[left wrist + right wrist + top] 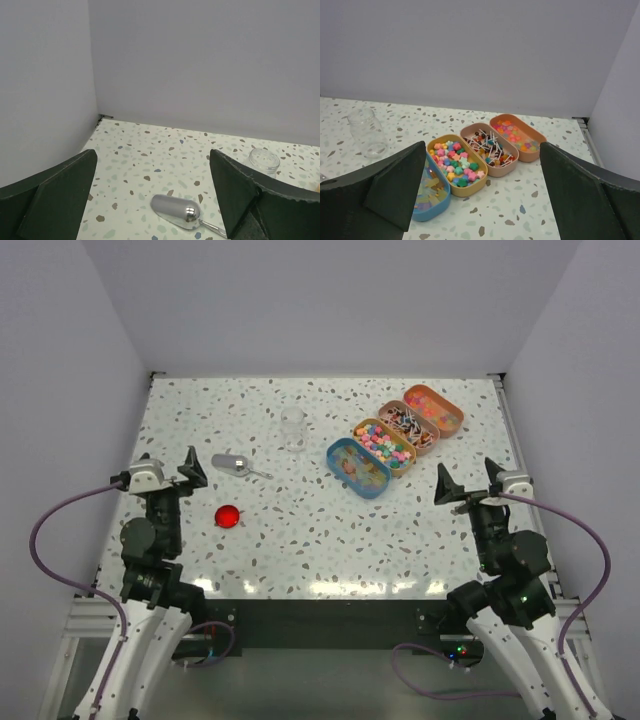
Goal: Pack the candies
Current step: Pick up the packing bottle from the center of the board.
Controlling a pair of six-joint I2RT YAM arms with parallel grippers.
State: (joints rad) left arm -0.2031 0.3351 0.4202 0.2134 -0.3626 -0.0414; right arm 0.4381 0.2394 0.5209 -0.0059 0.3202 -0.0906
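Note:
The clear jar (293,432) is upright and its open rim is clear of the tins. My left gripper should keep going past the scoop to the jar's rim (292,414) and close there.
The candies (386,442) lie sorted in four oval tins in a slanted row at the back right: blue (357,468), yellow (456,164), beige with tiny lollipops (489,147) and orange (518,136). A clear empty jar (293,427) stands upright left of them. My right gripper (468,480) hovers open near the right edge, short of the tins, nothing between its fingers (395,185). On the left, my left gripper (170,466) is open and empty, with the silver scoop (176,210) on the table just ahead of it.
A small red round lid (228,516) lies right of the left arm, nearer than the scoop. The jar (264,161) shows at the right of the left wrist view. Grey walls enclose the speckled table (300,540) on three sides.

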